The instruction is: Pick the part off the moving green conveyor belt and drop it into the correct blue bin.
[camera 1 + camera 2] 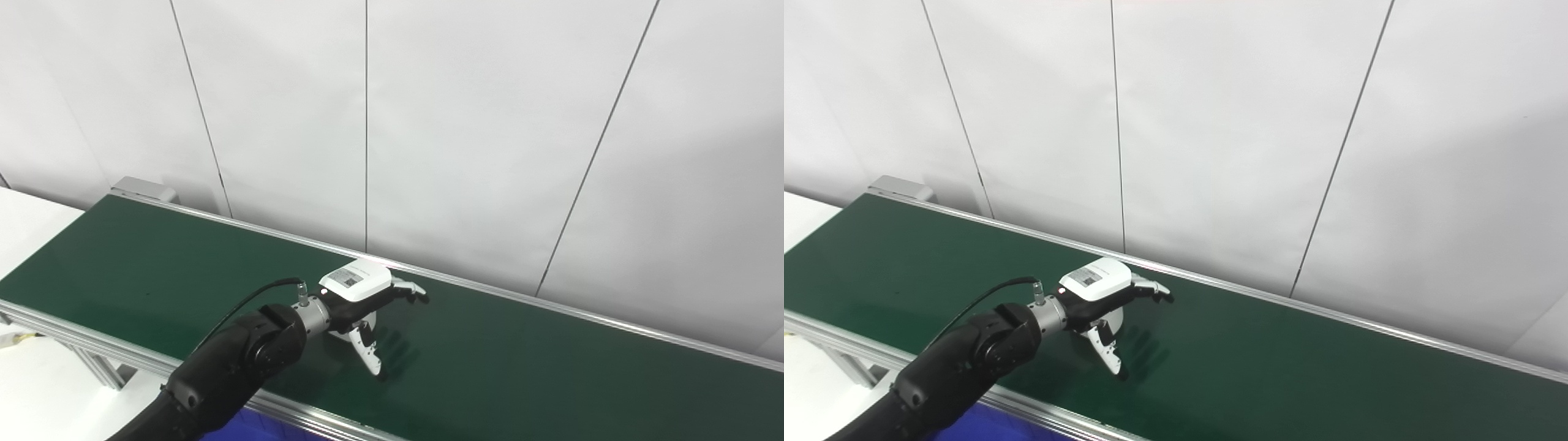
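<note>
White slivers show around the base of my thumb, so the part should be hidden under my left hand.
My left hand hovers over the middle of the green conveyor belt, palm down, fingers spread apart and the thumb pointing down toward the belt. It holds nothing. A white part shows on the belt, partly hidden under my left hand. A strip of a blue bin peeks out below the belt's near rail, just beside my left forearm. My right hand is out of both views.
The belt runs from upper left to lower right between aluminium rails. White wall panels stand close behind it. A white table surface lies at the lower left, under the belt's frame.
</note>
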Controlling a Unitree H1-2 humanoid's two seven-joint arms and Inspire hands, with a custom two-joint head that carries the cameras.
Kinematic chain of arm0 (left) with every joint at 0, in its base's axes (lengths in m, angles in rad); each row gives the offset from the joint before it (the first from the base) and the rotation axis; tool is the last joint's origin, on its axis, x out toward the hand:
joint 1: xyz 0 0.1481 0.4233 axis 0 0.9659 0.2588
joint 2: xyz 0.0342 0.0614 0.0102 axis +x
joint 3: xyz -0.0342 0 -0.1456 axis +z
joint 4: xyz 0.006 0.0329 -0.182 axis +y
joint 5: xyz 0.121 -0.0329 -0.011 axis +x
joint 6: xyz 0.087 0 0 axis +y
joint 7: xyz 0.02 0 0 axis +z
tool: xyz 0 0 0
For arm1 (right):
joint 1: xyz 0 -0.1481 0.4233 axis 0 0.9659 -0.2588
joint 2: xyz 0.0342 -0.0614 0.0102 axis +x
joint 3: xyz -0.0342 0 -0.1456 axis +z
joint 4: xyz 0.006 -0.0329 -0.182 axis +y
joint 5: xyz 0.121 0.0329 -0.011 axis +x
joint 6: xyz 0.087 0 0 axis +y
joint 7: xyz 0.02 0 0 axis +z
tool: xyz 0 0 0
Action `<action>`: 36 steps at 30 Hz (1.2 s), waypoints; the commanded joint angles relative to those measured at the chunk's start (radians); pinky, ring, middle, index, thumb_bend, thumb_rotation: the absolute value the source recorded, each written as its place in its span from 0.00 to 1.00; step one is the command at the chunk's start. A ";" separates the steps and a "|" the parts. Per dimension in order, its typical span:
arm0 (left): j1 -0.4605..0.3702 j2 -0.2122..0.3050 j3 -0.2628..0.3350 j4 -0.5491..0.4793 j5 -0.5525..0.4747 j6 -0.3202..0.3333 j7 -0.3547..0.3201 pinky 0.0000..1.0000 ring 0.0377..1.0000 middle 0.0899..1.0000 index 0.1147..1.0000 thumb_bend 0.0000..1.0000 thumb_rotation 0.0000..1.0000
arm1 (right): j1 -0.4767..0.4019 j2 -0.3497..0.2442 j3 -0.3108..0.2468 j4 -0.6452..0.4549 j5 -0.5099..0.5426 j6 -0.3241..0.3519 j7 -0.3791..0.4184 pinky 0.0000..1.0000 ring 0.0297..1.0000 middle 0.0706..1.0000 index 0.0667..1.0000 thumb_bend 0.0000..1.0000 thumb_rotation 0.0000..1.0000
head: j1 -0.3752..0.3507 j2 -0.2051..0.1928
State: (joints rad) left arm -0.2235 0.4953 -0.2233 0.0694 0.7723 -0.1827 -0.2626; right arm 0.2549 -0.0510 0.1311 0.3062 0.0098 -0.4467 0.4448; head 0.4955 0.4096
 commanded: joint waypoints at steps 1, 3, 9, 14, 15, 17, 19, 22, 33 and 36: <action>-0.058 0.028 0.001 0.001 -0.010 0.000 -0.001 0.72 0.76 0.76 0.78 1.00 0.24 | 0.000 0.004 0.005 -0.025 0.008 -0.023 -0.002 0.64 0.76 0.81 0.79 0.87 0.92 | -0.001 0.000; -0.068 0.031 -0.004 0.010 -0.008 0.005 -0.012 0.71 0.76 0.76 0.78 1.00 0.24 | 0.000 0.005 0.007 -0.024 0.008 -0.023 -0.003 0.64 0.76 0.81 0.79 0.88 0.92 | -0.003 0.001; -0.073 0.041 -0.006 -0.029 -0.003 0.069 -0.081 0.68 0.77 0.78 0.79 1.00 0.23 | 0.003 0.001 0.020 -0.032 0.002 -0.023 -0.019 0.63 0.76 0.81 0.78 0.89 0.92 | -0.003 0.004; -0.075 0.055 -0.013 -0.012 0.014 0.057 -0.070 0.71 0.76 0.77 0.78 1.00 0.20 | 0.002 -0.002 0.028 -0.030 0.005 -0.023 -0.022 0.64 0.76 0.81 0.78 0.89 0.92 | -0.005 0.006; -0.075 0.056 -0.015 -0.004 0.019 0.049 -0.057 0.72 0.77 0.77 0.78 1.00 0.19 | 0.003 -0.003 0.030 -0.032 0.005 -0.023 -0.022 0.64 0.76 0.81 0.78 0.89 0.92 | -0.005 0.006; -0.077 0.055 -0.020 0.009 0.030 0.050 -0.040 0.75 0.78 0.78 0.78 1.00 0.19 | 0.003 -0.003 0.031 -0.030 0.005 -0.023 -0.025 0.62 0.75 0.80 0.78 0.89 0.92 | -0.008 0.009; -0.079 0.054 -0.023 0.017 0.036 0.055 -0.033 0.75 0.78 0.78 0.78 1.00 0.19 | 0.004 -0.005 0.036 -0.032 -0.001 -0.023 -0.035 0.62 0.75 0.80 0.78 0.89 0.92 | -0.010 0.010; -0.090 0.048 -0.030 0.044 0.038 0.064 -0.032 0.74 0.78 0.79 0.78 1.00 0.18 | 0.009 -0.008 0.042 -0.044 -0.002 -0.023 -0.041 0.63 0.75 0.80 0.79 0.87 0.91 | -0.011 0.011; -0.097 0.065 -0.086 0.140 0.186 0.023 0.175 0.72 0.74 0.73 0.71 1.00 0.04 | 0.021 -0.021 0.068 -0.063 0.002 -0.023 -0.059 0.66 0.78 0.82 0.79 0.86 0.91 | -0.015 0.020; -0.094 0.037 -0.098 0.214 0.225 0.014 0.321 0.67 0.70 0.69 0.66 0.99 0.01 | 0.021 -0.023 0.073 -0.062 0.001 -0.023 -0.061 0.66 0.78 0.82 0.80 0.88 0.91 | -0.017 0.022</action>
State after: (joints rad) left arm -0.2971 0.5280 -0.3244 0.2657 0.9626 -0.1636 -0.0312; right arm 0.2733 -0.0790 0.1985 0.2760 0.0076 -0.4466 0.3832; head 0.4786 0.4310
